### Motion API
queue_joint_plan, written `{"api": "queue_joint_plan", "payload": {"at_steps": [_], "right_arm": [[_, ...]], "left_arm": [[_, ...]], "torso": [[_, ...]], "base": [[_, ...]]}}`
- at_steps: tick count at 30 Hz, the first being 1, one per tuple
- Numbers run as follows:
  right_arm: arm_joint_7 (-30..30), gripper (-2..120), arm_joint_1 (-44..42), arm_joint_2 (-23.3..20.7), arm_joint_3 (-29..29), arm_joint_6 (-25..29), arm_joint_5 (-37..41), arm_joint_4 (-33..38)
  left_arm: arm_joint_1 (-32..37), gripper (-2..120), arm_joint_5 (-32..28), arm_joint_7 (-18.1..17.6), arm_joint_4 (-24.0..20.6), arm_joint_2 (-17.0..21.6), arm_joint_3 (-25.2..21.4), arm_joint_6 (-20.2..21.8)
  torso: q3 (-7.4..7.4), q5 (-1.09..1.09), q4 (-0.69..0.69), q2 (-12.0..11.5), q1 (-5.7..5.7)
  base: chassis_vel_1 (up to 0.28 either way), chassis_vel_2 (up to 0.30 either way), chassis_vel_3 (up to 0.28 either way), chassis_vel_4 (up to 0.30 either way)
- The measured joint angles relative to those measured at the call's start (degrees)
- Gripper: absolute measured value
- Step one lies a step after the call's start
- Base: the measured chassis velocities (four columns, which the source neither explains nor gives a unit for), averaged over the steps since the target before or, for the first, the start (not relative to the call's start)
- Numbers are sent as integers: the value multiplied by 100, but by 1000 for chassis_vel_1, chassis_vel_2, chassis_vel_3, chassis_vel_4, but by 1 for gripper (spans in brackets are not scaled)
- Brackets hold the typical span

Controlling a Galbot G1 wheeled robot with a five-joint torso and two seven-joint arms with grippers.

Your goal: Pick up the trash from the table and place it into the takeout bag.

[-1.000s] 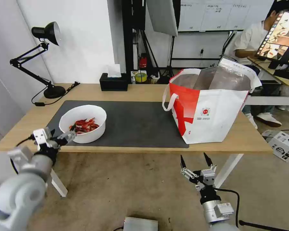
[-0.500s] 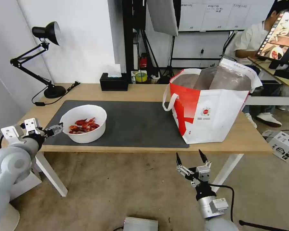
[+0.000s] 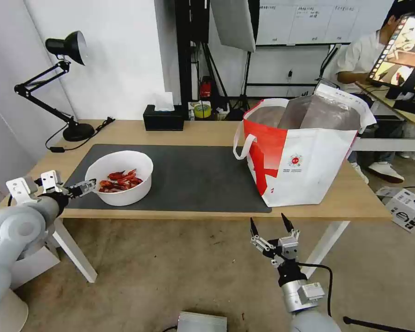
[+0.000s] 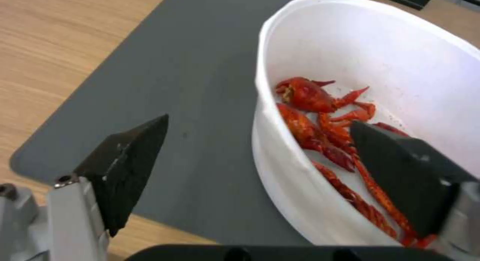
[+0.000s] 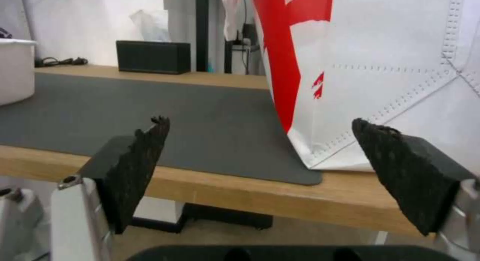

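Note:
My gripper is going to lift the white bowl by its rim, and the bowl will keep in the red crayfish shells because they lie low inside its high side.
The trash in view is a white bowl of red crayfish shells, standing on the left of the dark grey mat on the table. My left gripper is open at the bowl's left rim. In the left wrist view the left gripper straddles the rim, one finger outside over the mat and the other inside above the shells. The takeout bag, white with a red panel and foil lining, stands open on the right. My right gripper hangs open in front of the table's front edge, facing the bag.
A black desk lamp and its cable sit at the back left, and a black tissue box at the back middle. A person sits at a desk behind the bag. Boxes lie on the floor at the right.
My left arm swung out to the left and its gripper now reaches the bowl from the side, having edged back toward the rim. The right gripper rose a little toward the table edge.

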Motion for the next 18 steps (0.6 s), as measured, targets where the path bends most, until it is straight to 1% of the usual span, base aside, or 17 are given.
{"api": "queue_joint_plan", "payload": {"at_steps": [1, 4, 5, 6, 7, 9, 10, 12, 18], "right_arm": [[0, 92, 0, 0, 0, 0, 0, 0], [5, 90, -8, 2, 1, 0, -1, 5], [5, 90, -8, 2, 1, 0, -1, 5], [7, 89, -10, 3, 3, 0, -1, 9], [8, 89, -10, 5, 4, 0, -1, 11], [8, 89, -11, 5, 5, 0, -2, 12], [9, 88, -11, 8, 6, 0, -2, 13], [12, 88, -11, 13, 12, 0, -2, 14], [21, 86, -12, 24, 32, 0, -4, 8]], "left_arm": [[0, 95, 0, 0, 0, 0, 0, 0], [-166, 85, -49, -45, 91, 80, 205, 44], [-166, 85, -49, -45, 91, 80, 205, 44], [-250, 78, -60, -53, 150, 110, 297, 51], [-311, 75, -90, -66, 195, 129, 356, 59], [-339, 75, -105, -78, 216, 137, 384, 66], [-448, 65, -154, -98, 307, 175, 506, 103], [-590, 60, -180, -112, 397, 206, 635, 125], [-821, 55, -218, -112, 517, 324, 850, 163]], "torso": [[0, 0, 0, 0, 0], [0, 0, 0, 0, 0], [0, 0, 0, 0, 0], [0, 0, 0, 0, 0], [0, 0, 0, 0, 0], [0, 0, 0, 0, 0], [0, 0, -1, 0, 0], [0, 0, 0, 0, 0], [0, 1, -1, 0, 0]], "base": [[0, 0, 0, 0], [0, 0, 0, 0], [0, 0, 0, 0], [0, 0, 0, 0], [0, 0, 0, 0], [0, 0, 0, 0], [0, 0, 0, 0], [0, 0, 0, 0], [0, 0, 0, 0]]}}
